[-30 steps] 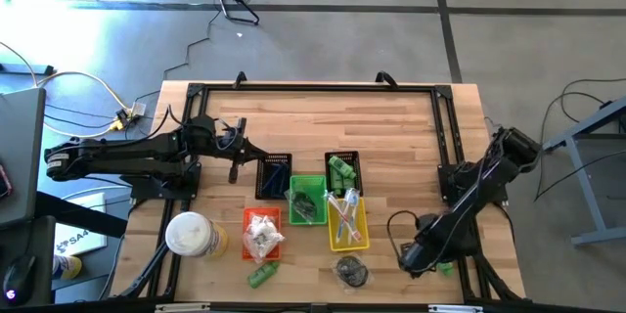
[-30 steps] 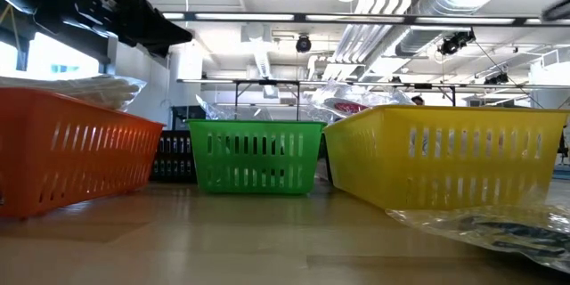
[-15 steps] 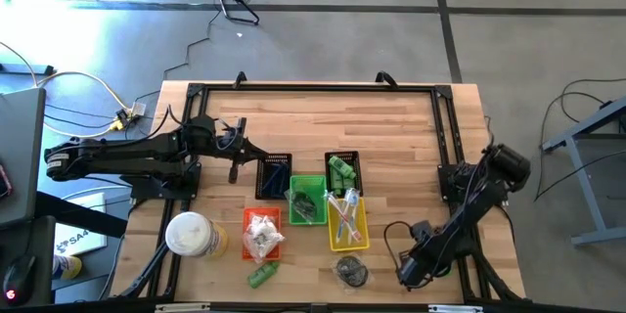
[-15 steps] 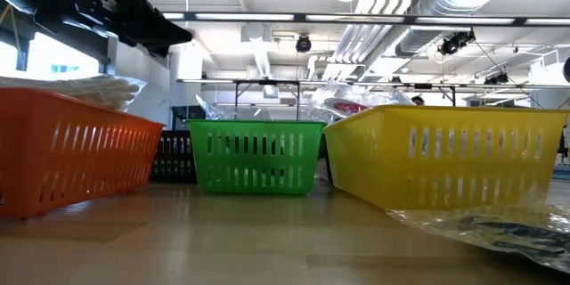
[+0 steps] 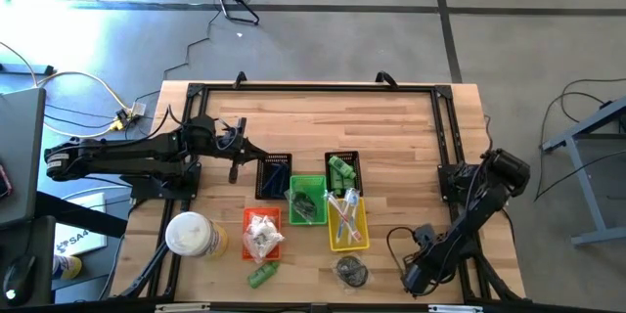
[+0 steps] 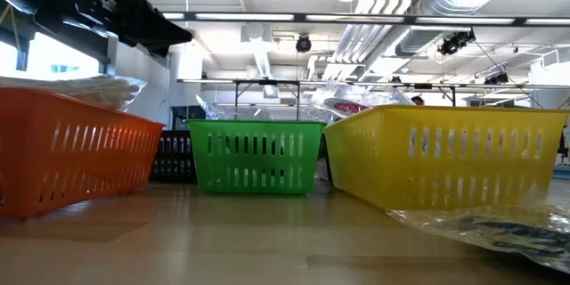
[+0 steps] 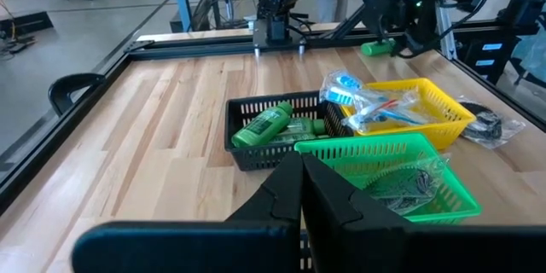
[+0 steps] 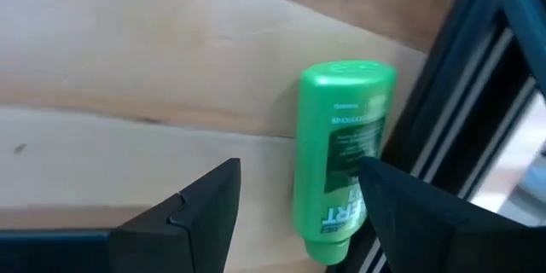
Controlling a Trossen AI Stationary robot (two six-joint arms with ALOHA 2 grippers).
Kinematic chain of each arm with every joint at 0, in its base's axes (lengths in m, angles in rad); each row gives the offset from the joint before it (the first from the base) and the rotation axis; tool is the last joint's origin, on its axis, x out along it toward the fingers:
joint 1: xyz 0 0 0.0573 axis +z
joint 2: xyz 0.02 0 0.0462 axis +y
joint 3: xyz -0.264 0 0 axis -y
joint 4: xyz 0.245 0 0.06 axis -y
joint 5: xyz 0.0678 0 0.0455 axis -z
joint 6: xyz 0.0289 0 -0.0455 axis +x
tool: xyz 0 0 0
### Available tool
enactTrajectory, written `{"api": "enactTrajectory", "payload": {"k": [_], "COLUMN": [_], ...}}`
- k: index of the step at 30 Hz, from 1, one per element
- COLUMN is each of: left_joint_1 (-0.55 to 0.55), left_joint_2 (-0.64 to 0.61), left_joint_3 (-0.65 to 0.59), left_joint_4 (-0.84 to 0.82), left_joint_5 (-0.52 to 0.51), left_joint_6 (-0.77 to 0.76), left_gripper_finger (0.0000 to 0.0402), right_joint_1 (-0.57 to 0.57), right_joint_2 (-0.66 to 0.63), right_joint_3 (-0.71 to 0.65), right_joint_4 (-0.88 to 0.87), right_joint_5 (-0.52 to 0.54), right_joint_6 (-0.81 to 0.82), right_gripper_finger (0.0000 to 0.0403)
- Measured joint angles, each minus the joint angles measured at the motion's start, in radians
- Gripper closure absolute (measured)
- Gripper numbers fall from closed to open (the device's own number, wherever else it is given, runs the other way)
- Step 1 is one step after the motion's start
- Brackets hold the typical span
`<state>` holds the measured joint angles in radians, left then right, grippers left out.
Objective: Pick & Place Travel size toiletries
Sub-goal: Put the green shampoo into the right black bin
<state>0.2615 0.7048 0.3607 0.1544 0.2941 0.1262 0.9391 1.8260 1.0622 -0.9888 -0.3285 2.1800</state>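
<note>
I should move toward the black frame rail [image 8: 445, 77] and center the green bottle between my fingers before closing, because one finger of my right gripper overlaps the green bottle's rail side [image 8: 368, 141].
A small green bottle [image 8: 341, 153] lies on its side on the table by the black frame rail, at the near right corner; it also shows as the green bottle [image 7: 375, 49] in the left wrist view. My right gripper [image 8: 299, 171] is open and low over it, one finger on bare wood beside it and the other overlapping its rail side. My left gripper [image 7: 299, 166] is shut and hovers left of the black basket [image 5: 274, 174]. Another green bottle [image 5: 262, 275] and a clear bag with a dark piece [image 5: 352, 272] lie on the table near the front edge. My right gripper comes at the green bottle from above, fingers across its body. One finger [image 8: 401, 205] stands in front of the bottle's side by the rail; I cannot tell whether it touches. The bottle lies flat on the wood.
Baskets cluster mid-table: orange [image 5: 262, 235] with white wrapped pieces, green [image 5: 307, 199], yellow [image 5: 347, 220] with wrapped sticks, and a second black basket [image 5: 342, 168] with green bottles. A round white-and-yellow container [image 5: 193, 235] stands near left. The frame rail [image 8: 478, 94] runs beside the bottle.
My right gripper has moved toward the table's near edge, onto the spot at the near right corner where the green bottle lies; in the high view the arm now covers that bottle.
</note>
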Motion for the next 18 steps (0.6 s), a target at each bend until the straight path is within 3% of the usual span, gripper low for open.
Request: {"api": "enactTrajectory", "payload": {"k": [7, 14, 18], "left_joint_1": [0.0, 0.0, 0.0], "left_joint_2": [0.0, 0.0, 0.0], "left_joint_3": [0.0, 0.0, 0.0], "left_joint_4": [0.0, -0.001, -0.001], "left_joint_5": [0.0, 0.001, 0.001], "left_joint_6": [0.0, -0.001, -0.002], "left_gripper_finger": [0.0401, 0.0401, 0.0401], "right_joint_1": [-0.012, -0.058, -0.104], "right_joint_2": [-0.022, -0.06, -0.095], "right_joint_3": [0.002, -0.003, -0.002], "right_joint_4": [0.044, 0.05, 0.011], "right_joint_5": [0.132, 0.434, 0.412], "right_joint_6": [-0.05, -0.135, -0.184], "right_gripper_finger": [0.0171, 0.0172, 0.0172]}}
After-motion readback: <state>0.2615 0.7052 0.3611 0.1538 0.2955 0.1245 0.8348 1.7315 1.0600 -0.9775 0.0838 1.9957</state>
